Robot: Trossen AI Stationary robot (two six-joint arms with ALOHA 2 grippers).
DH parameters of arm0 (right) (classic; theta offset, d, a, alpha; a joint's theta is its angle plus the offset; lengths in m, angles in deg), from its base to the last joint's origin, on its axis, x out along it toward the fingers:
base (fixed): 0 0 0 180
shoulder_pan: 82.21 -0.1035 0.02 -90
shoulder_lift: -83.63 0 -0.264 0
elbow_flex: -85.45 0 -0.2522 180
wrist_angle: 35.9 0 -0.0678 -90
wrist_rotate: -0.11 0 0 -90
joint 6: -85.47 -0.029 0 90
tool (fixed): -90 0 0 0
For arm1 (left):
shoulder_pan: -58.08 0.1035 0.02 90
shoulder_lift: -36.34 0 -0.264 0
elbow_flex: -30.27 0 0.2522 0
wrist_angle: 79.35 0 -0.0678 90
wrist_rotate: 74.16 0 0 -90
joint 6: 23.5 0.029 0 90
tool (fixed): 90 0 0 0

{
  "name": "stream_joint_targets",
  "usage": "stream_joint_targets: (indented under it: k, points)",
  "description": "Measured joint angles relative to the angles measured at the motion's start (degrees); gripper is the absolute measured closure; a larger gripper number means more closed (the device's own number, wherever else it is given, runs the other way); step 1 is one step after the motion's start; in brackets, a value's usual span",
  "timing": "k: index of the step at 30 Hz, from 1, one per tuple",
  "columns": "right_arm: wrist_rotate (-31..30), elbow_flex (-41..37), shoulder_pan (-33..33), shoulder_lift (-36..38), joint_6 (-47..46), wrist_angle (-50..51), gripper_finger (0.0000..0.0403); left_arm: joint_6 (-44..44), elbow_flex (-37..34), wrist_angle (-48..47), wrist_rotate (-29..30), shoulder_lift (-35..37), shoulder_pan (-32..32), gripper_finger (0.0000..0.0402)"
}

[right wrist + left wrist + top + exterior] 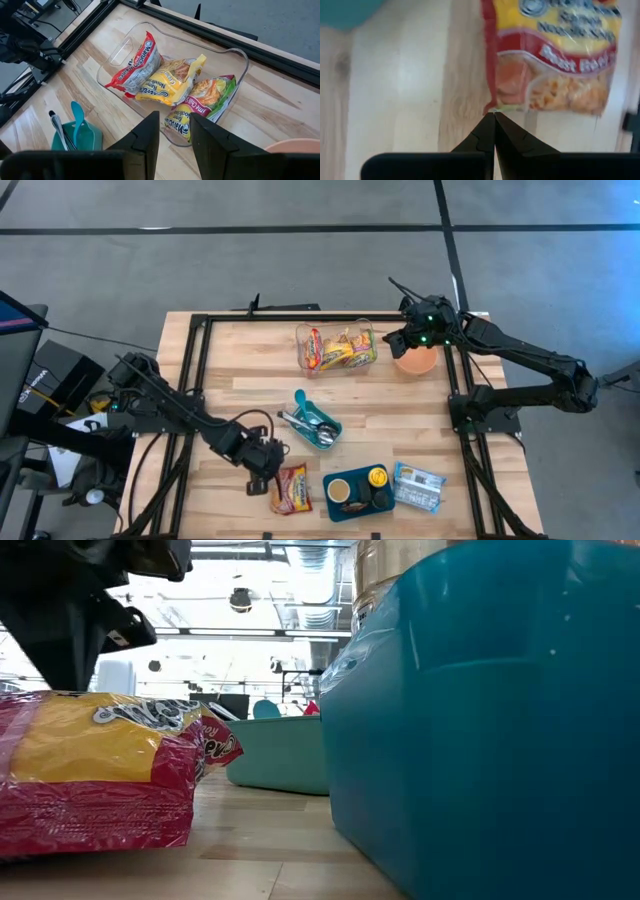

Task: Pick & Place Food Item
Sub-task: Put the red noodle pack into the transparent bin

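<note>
The noodle packet's near corner [491,107] is just past the shut fingers of my left gripper, so next my left gripper opens, turns and closes farther in over that corner [509,90].
A red and yellow noodle packet [292,488] [555,60] lies flat on the wooden table near its front edge. My left gripper [260,483] [494,116] is shut, pointing steeply down, with its tips at the packet's corner nearest the table's left. At the far side stands a clear container [336,348] [235,60] holding several noodle packets [170,82]. My right gripper [397,340] [174,125] hovers just to the right of it, open, with nothing between its fingers. My left gripper's shut fingertips [487,125] meet right at the packet's corner [492,105], coming from above. Whether they touch the wrapper or the table beside it cannot be told. The packet lies flat on the wood.
A teal tray [300,398] with utensils sits mid-table. A blue tray [330,510] [480,740] with a cup and a jar, and a blue packet [418,486], lie right of the noodle packet. An orange bowl [416,362] stands under the right arm. A black frame rims the table.
</note>
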Motion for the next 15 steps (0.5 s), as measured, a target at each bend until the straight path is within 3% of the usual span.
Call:
stream_joint_targets:
  k: [9, 15]
  points:
    - [0.0, 0.0, 0.0, 0.0, 0.0, 0.0, 0.0301, 21.3, -1.7, 1.9, -3.7, 0.0, 0.3, 0.0400]
    - [0.0, 0.0, 0.0, 0.0, 0.0, 0.0, 0.0301, 22.6, -1.7, 2.1, -3.7, 0.0, 1.6, 0.0400]
